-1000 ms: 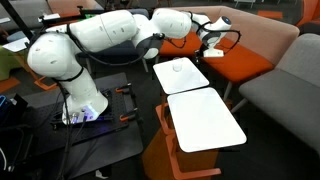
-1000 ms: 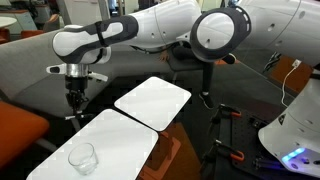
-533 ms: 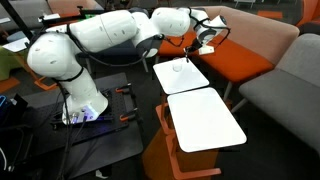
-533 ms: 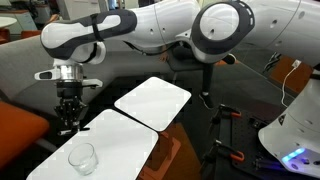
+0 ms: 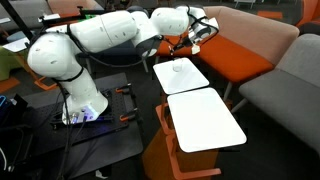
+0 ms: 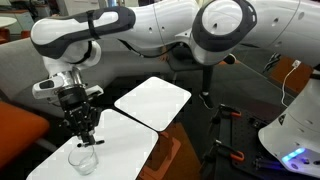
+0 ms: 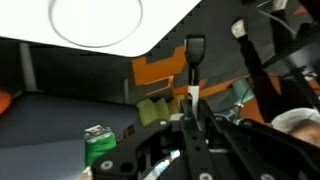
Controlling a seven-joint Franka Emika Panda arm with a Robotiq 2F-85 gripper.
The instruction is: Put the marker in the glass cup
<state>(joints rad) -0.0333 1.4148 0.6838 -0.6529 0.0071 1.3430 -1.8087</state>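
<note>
Next, my gripper swings back and lines the marker up over the cup's opening (image 6: 81,152) before letting the marker go, because the marker's dark cap (image 7: 195,46) points outside the glass cup's rim.
My gripper (image 6: 82,128) is shut on the marker (image 7: 193,62), a thin stick with a dark cap and a white body that pokes out between the fingers (image 7: 192,118). The glass cup (image 6: 83,157) stands upright on the white tabletop (image 6: 125,150), a faint clear outline directly below the gripper, with a small gap between them. In an exterior view the gripper (image 5: 187,44) hangs over the cup (image 5: 178,69) on the far tabletop. In the wrist view the cup's round rim (image 7: 95,42) shows at the top left.
A second white tabletop (image 6: 152,101) adjoins the first; both show in an exterior view (image 5: 205,118). Orange seats (image 5: 235,60) and a grey sofa (image 5: 290,90) surround them. A small green block (image 7: 100,150) shows in the wrist view. The robot base (image 5: 80,100) stands on a dark cart.
My gripper has moved with the marker from beyond the table's edge inward and up, to a spot right over the glass cup. The cup has not moved.
</note>
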